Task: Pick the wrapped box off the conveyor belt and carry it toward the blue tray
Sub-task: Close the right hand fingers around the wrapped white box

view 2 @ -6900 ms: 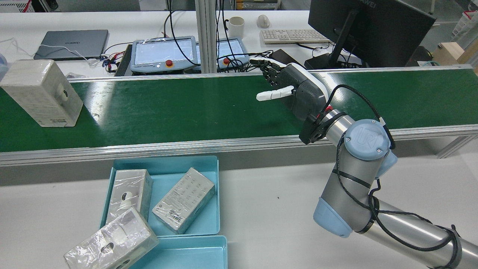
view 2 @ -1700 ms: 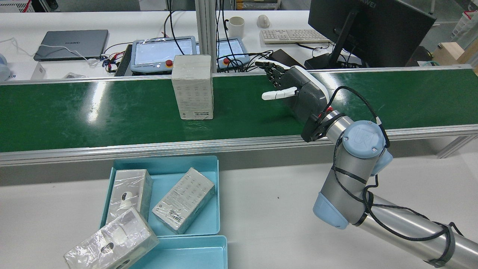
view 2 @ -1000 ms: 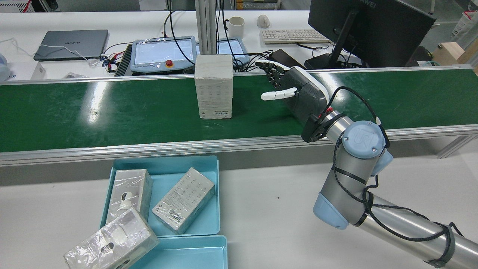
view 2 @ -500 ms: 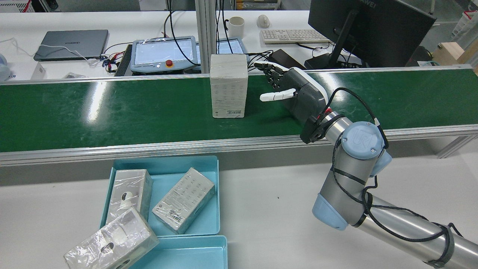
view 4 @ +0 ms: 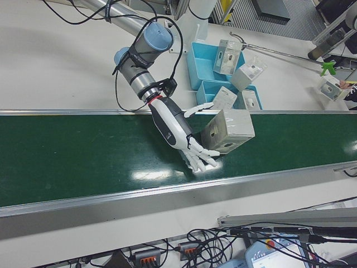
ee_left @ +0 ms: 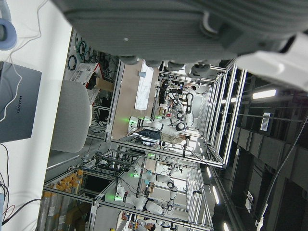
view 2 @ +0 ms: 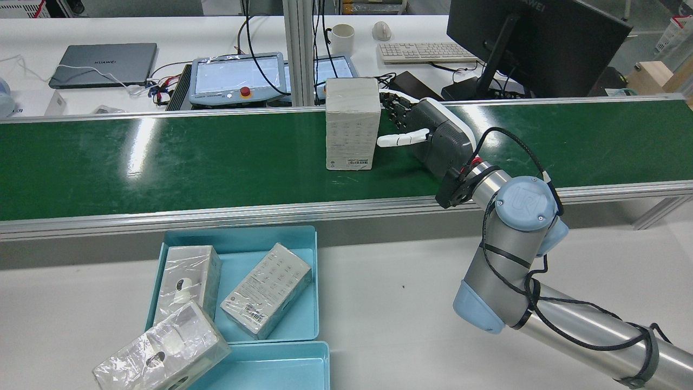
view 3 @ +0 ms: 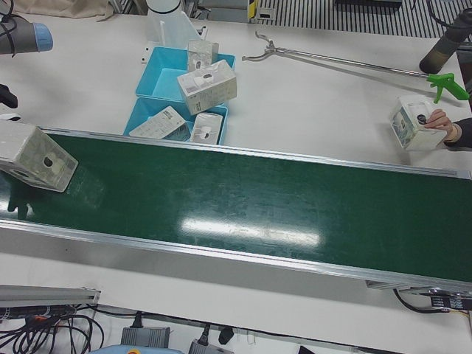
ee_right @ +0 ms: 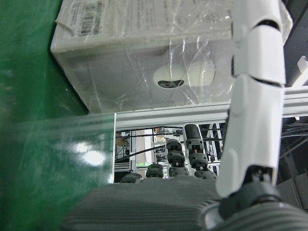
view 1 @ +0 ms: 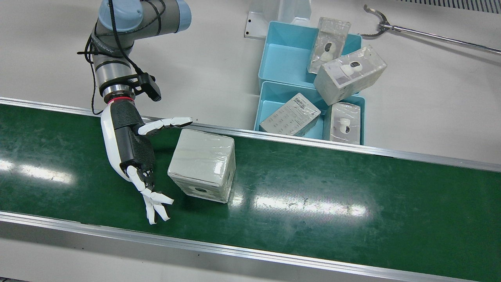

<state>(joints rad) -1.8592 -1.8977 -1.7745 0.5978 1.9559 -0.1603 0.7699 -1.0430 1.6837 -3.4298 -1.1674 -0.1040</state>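
Note:
My gripper will release the upright wrapped box (view 1: 202, 164) in the blue tray (view 1: 345, 123), which other boxes already crowd, so that box will tip onto its side across them.
The wrapped box (view 1: 203, 164) stands upright on the green conveyor belt (view 1: 313, 196), a pale carton in clear film. It also shows in the rear view (view 2: 352, 124) and the right hand view (ee_right: 163, 53). My right hand (view 1: 131, 150) is open just above the belt, with the thumb on the near side and the fingers on the far side. The box's end has come between them, and nothing clasps it. The blue trays (view 1: 283, 58) lie on the white table beside the belt. My left hand (ee_left: 183, 29) shows only as a palm edge in its own view.
Two joined blue trays (view 2: 295, 314) hold four wrapped boxes, one (view 2: 162, 352) leaning over the edge. A long grabber tool (view 1: 411, 31) lies on the table. A person's hand holds another box (view 3: 417, 125) at the belt's far end. A monitor (view 2: 530, 43) and pendants stand beyond the belt.
The box has ridden the belt from the far left of the rear view to my right hand. The right hand stayed open and almost still.

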